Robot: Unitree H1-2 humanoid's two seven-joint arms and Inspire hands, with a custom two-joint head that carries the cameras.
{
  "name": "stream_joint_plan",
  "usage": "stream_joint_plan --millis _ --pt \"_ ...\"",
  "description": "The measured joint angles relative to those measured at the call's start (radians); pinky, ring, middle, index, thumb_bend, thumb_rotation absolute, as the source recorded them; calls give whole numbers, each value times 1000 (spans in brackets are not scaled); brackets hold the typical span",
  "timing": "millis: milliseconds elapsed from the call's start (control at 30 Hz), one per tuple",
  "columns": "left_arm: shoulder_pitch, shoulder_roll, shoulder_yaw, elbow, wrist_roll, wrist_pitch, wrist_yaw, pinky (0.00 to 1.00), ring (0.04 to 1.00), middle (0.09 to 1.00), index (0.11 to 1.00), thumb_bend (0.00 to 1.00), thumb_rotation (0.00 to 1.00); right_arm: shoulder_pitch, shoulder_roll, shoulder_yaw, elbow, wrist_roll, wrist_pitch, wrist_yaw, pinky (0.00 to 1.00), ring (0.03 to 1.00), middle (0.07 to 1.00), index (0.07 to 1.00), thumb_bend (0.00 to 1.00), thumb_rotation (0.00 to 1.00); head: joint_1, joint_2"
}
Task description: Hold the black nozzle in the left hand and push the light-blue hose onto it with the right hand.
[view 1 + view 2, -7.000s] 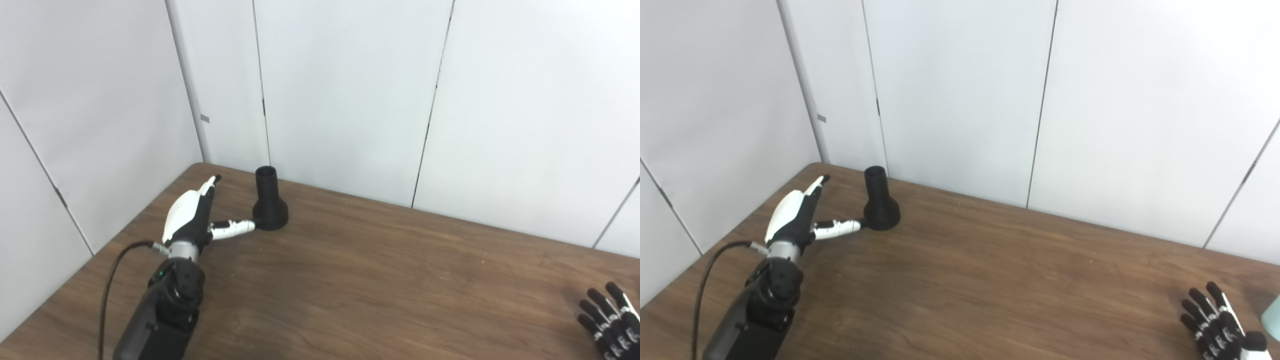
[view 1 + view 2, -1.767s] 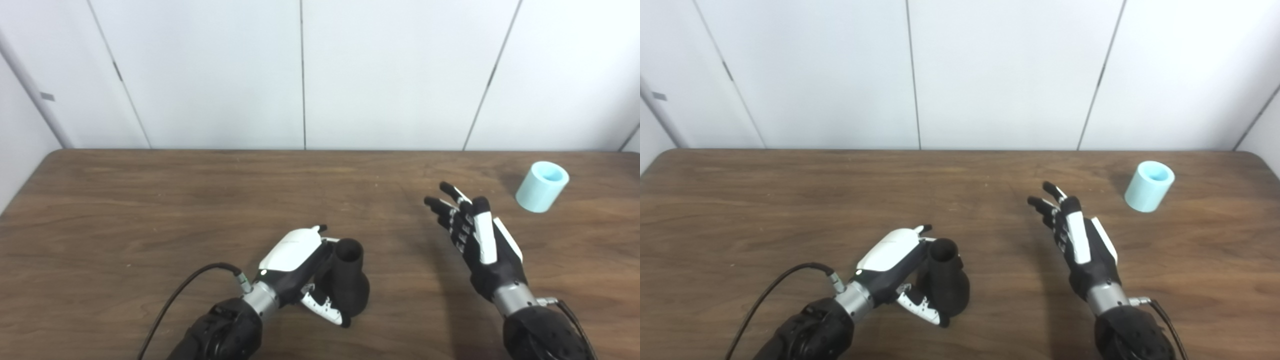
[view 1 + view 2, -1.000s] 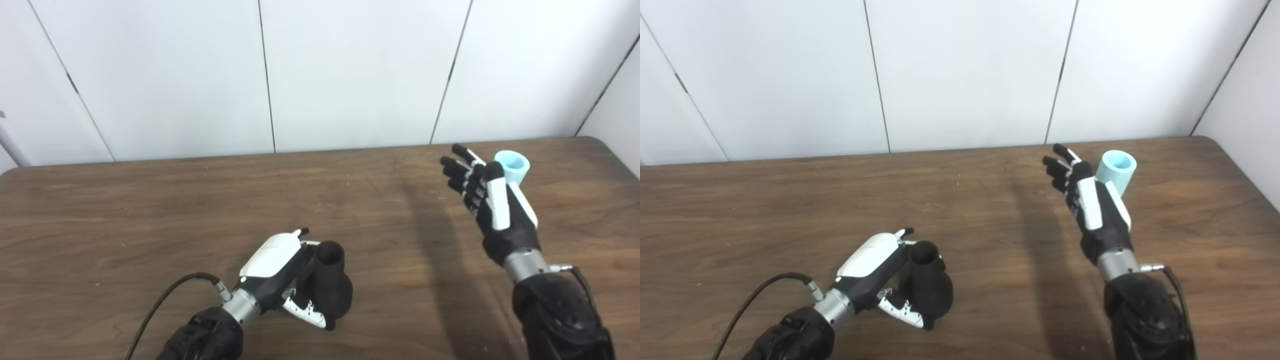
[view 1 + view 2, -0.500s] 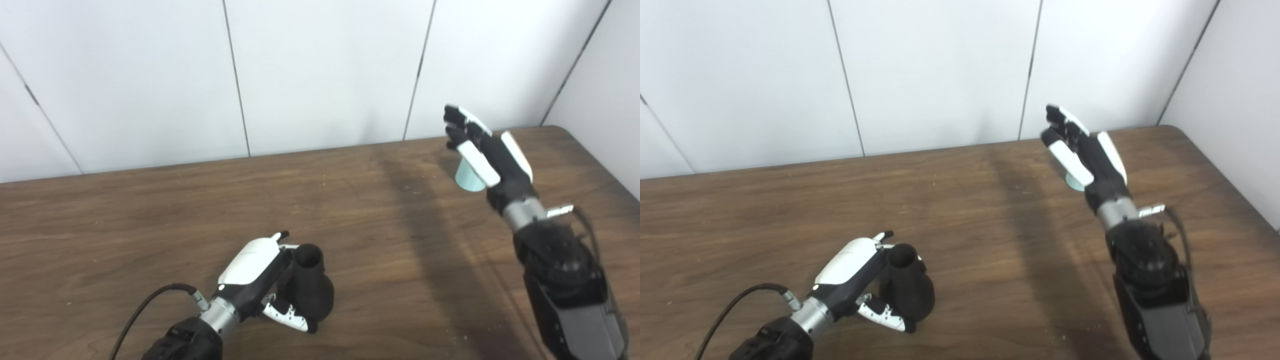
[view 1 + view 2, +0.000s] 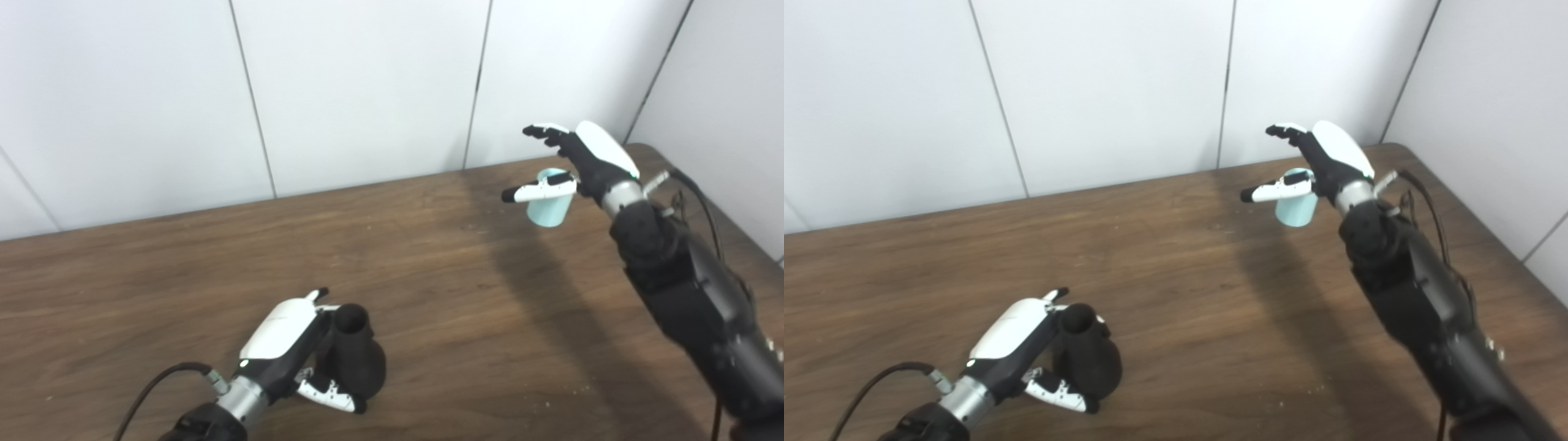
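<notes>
The black nozzle gets wider below its narrow neck. The light-blue hose [image 5: 548, 210] will therefore slide down and stop above the flared base [image 5: 364, 372] when I push.
The black nozzle [image 5: 355, 360] stands upright on the brown table near the front left, narrow end up. My left hand [image 5: 288, 343] is wrapped around it, fingers behind and thumb across its flared base. The light-blue hose piece [image 5: 547, 209], a short open cylinder, stands at the far right of the table. My right hand [image 5: 572, 159] hovers over it, open, palm down, thumb stretched across the front of the hose's rim and fingers spread above it. I cannot tell whether the thumb touches the hose.
White wall panels [image 5: 367, 86] close off the table's back edge and right side. The table's rounded far right corner [image 5: 649, 150] lies just behind the hose. A black cable [image 5: 159, 383] trails from my left wrist.
My right hand has turned palm down over the hose, with the thumb now swung out in front of it. The camera has panned right. The left hand keeps its hold on the nozzle.
</notes>
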Motion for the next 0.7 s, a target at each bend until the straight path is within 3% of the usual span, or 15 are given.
stream_joint_plan --millis 167,433,467,500,700 --pt "0 5 2 3 -15 -9 0 1000 696 468 495 523 0 -112 -38 89 155 -57 1 116 875 909 890 858 894 203 -3 0" --pt "0 12 3 3 -28 -12 0 1000 696 453 499 523 0 -205 -38 168 348 -110 -8 174 900 916 898 861 940 170 -11 -2" --pt "0 13 3 3 -28 -12 0 1000 696 451 499 523 0 -218 -37 173 366 -112 -9 179 888 916 897 862 942 166 -11 -2" --pt "0 14 3 3 -29 -12 0 1000 696 452 498 523 0 -231 -37 178 390 -114 -9 188 816 904 895 863 942 158 -14 0" --pt "-1 17 2 3 -31 -13 0 1000 693 449 499 523 0 -304 -24 183 491 -132 -6 286 726 835 884 863 938 131 -26 5"
